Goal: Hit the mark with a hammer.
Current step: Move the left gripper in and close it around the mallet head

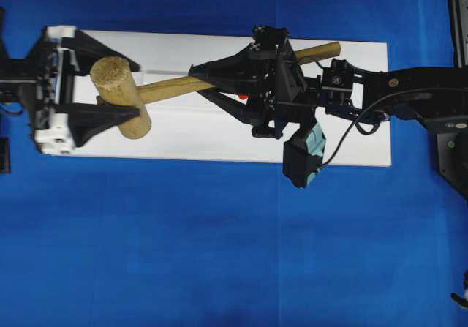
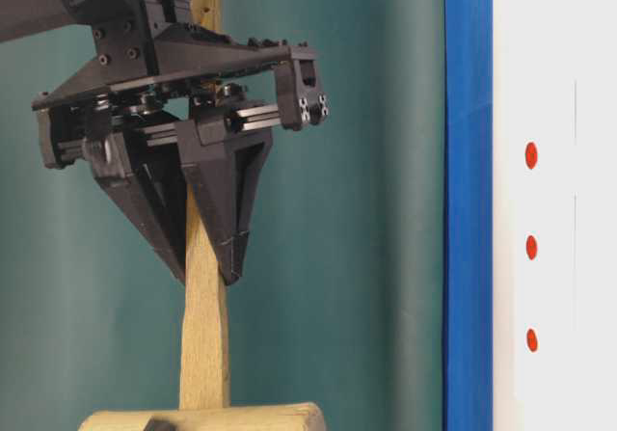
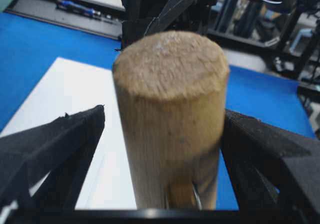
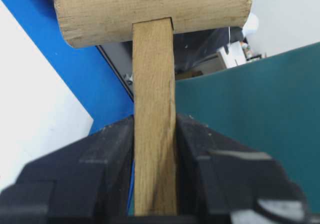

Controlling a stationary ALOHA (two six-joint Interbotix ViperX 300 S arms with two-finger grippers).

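The robot's right gripper is pinching the hammer's handle from the side (image 2: 203, 275), so it should let go, turn and grasp the handle from above while the left gripper holds the hammer's head.
The hammer (image 1: 121, 93) is a light wooden mallet held up above the white board (image 1: 219, 137), with its handle running right. My right gripper (image 1: 196, 80) is shut on the handle, seen pinched between both fingers in the right wrist view (image 4: 154, 121) and at table level (image 2: 204, 272). My left gripper (image 1: 137, 89) stands open around the thick head (image 3: 170, 108); one finger (image 3: 65, 139) is clear of the wood and the other sits close beside it. Three red marks (image 2: 531, 248) line the board, and one mark (image 1: 242, 96) peeks out under the right gripper.
Blue cloth (image 1: 219, 254) surrounds the board on all sides. A teal backdrop (image 2: 366, 209) stands behind the hammer in the table-level view. The right arm's cable and wrist camera (image 1: 303, 155) hang over the board's near edge.
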